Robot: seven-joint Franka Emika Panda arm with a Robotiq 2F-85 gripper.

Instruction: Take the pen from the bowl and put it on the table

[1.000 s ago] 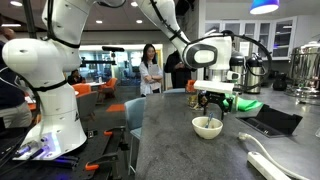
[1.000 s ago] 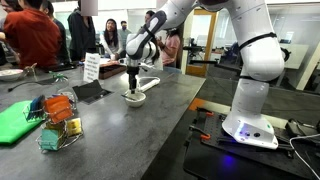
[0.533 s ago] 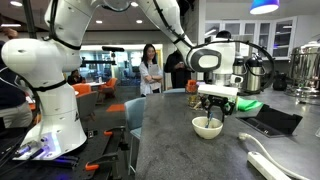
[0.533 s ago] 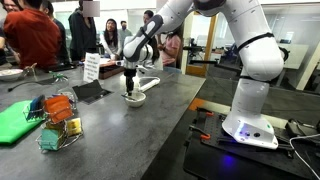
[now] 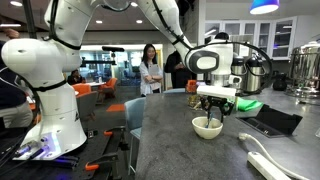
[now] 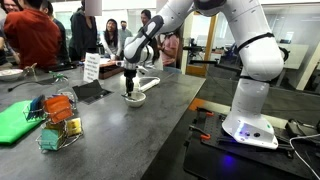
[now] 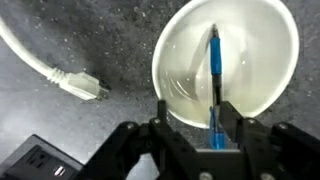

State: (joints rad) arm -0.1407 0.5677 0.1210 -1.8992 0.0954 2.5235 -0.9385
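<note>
One finger of my gripper is close to the blue pen's lower end [image 7: 217, 122], so I should lift my gripper, center its open fingers over the pen's body [image 7: 216, 76] and go down before I close them.
The cream-white bowl [image 5: 207, 127] [image 6: 133, 98] stands on the dark grey table [image 5: 180, 150] [image 6: 130, 130]. In the wrist view the blue pen [image 7: 214, 70] lies inside the bowl [image 7: 175, 45], its lower end leaning over the near rim. My gripper [image 7: 194, 125] hangs straight over the bowl in both exterior views [image 5: 213, 110] [image 6: 128, 88]. Its fingers are partly closed and straddle the pen's lower end. The pen sits close to the right finger [image 7: 230, 118], with a clear gap to the left one.
A thick white cable with a plug [image 7: 78, 84] [image 5: 268, 162] lies beside the bowl. A white power strip [image 7: 38, 160] and a flat black slab [image 5: 270, 121] [image 6: 88, 91] are near. A green object [image 6: 12, 120] and a wire basket [image 6: 57, 122] stand further along the table.
The gripper has shifted slightly sideways over the bowl during the last second; in the last half second nothing has visibly moved. The pen still lies in the bowl.
</note>
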